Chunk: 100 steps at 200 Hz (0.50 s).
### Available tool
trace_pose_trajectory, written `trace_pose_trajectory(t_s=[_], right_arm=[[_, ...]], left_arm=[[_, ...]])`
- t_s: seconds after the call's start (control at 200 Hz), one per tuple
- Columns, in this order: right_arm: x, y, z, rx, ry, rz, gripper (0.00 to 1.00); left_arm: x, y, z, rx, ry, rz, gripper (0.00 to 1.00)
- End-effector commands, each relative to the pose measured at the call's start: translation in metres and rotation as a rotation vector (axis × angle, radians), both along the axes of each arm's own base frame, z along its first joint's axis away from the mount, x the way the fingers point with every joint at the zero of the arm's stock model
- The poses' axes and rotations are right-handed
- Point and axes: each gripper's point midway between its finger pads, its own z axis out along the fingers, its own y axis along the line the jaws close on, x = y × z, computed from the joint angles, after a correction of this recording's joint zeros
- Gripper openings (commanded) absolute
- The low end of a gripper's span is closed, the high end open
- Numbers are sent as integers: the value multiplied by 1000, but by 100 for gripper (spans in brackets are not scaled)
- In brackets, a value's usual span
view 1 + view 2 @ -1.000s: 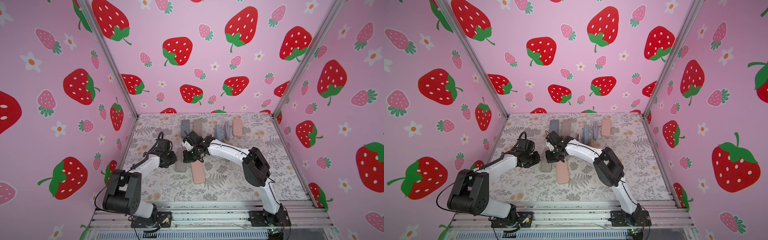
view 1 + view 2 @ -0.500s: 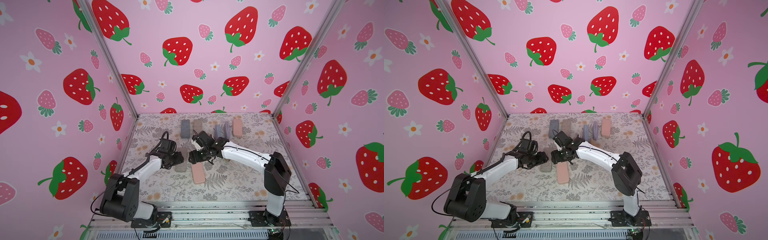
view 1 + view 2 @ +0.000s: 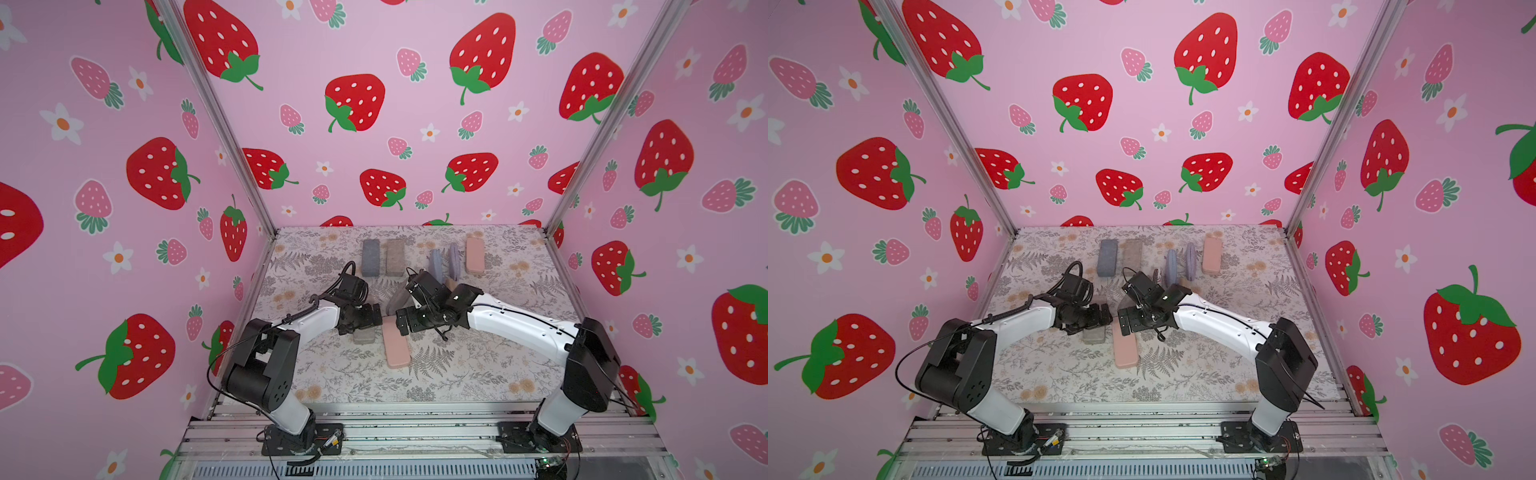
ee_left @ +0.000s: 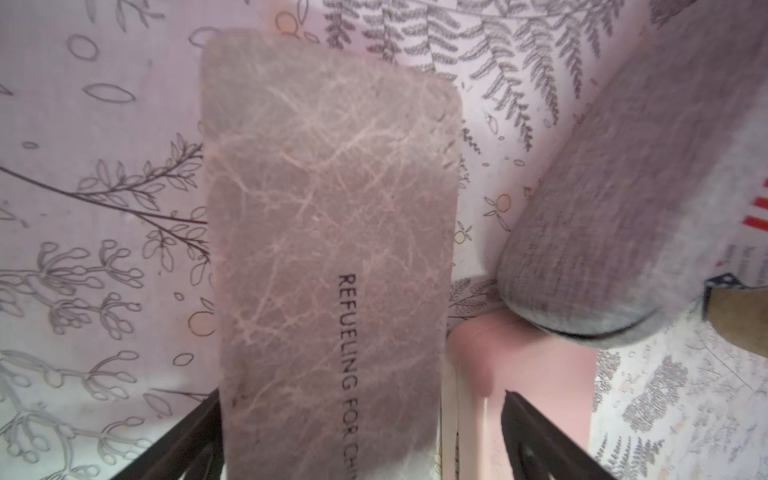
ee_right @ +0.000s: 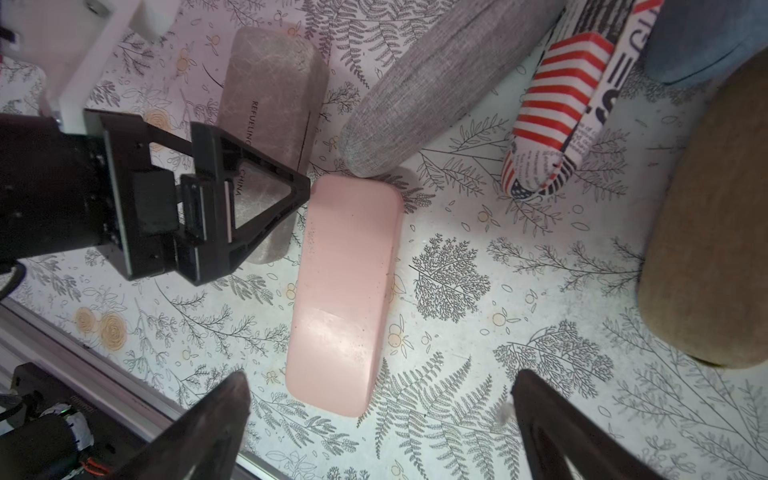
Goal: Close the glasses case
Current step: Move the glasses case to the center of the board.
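The marbled case's far end (image 5: 276, 48) sticks out past the pink case, so the robot's left gripper should pull the marbled case toward the robot, level with the pink case (image 5: 344, 296).
Two glasses cases lie side by side mid-table, both with lids down: a pink one (image 3: 397, 347) (image 3: 1125, 349) (image 5: 345, 291) and a grey-brown marbled one (image 3: 364, 334) (image 3: 1093, 334) (image 4: 328, 249). My left gripper (image 3: 376, 316) (image 4: 359, 449) hovers open over the marbled case, its fingers straddling that case and the pink case's (image 4: 536, 374) near edge. My right gripper (image 3: 401, 322) (image 5: 378, 432) faces it, open and holding nothing, above the pink case's far end. The left gripper (image 5: 249, 199) shows in the right wrist view, over the marbled case (image 5: 270, 95).
A grey fabric case (image 3: 397, 299) (image 5: 436, 91) lies tilted just behind the two. Beside it are a flag-patterned case (image 5: 557, 116), a tan one (image 5: 706, 228) and a blue one (image 5: 698, 37). Several more cases line the back (image 3: 474, 255). Pink walls enclose three sides.
Both grippers have gone from nearly shut to wide open. The right arm has drawn back toward the front and right; the left gripper has shifted right, over the marbled case.
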Motion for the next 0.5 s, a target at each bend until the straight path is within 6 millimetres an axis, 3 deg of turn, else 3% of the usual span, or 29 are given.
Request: trace_pose_trajectory(t_s=[0.0,0.235,0.365,0.495], right_arm=[[-6,-10,-7,-16,24,-25,99],[-16,-8,-25,1,82,-21,97],[-18,-4,-32,-1,105,-9,91],[-18,0,-35,7,116,-2,87]], left_arm=[[4,1,-3,22,14,11,99],[1,6,-22,59,54,29,83],[-6,8,-23,57,55,42,77],[-12,12,-21,61,50,51,63]])
